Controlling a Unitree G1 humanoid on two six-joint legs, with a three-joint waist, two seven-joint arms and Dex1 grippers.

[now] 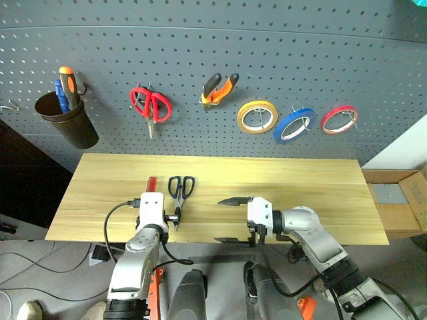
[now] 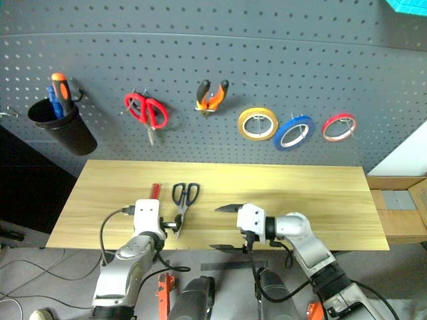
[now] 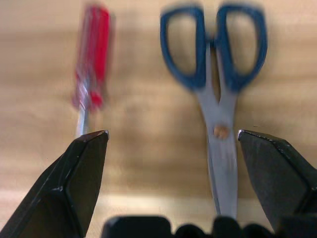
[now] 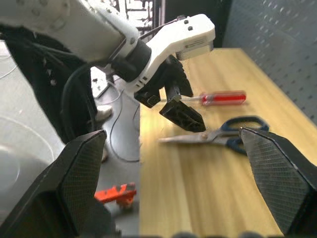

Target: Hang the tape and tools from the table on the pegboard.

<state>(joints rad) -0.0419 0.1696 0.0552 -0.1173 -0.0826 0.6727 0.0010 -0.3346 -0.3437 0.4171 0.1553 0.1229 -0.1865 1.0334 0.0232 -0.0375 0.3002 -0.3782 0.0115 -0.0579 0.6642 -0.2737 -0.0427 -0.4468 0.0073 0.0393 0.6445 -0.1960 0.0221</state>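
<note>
The dark-blue-handled scissors (image 1: 180, 195) are right at my left gripper's open fingers, so my left gripper needs to take them by the blades and hang them over the red-handled scissors (image 1: 151, 107).
On the dark grey pegboard (image 1: 300, 53) hang the orange-and-black pliers (image 1: 219, 89) and the blue tape (image 1: 295, 125). The red-handled screwdriver (image 1: 151, 183) and the dark-blue-handled scissors (image 1: 180, 193) lie side by side on the wooden table (image 1: 300, 193). My left gripper (image 3: 172, 134) is open just above the table's front edge. One fingertip is near the screwdriver's shaft (image 3: 81, 121); the other is beside the scissors' blades (image 3: 220, 148). My right gripper (image 1: 228, 220) is open and empty over the front edge, pointing left towards the scissors (image 4: 223, 136).
Also on the pegboard are a black cup (image 1: 65, 120) with orange and blue screwdrivers, red-handled scissors (image 1: 151, 105), a yellow roll (image 1: 257, 117) and a red roll (image 1: 339, 120). A cardboard box (image 1: 400, 207) stands right of the table. Cables lie on the floor.
</note>
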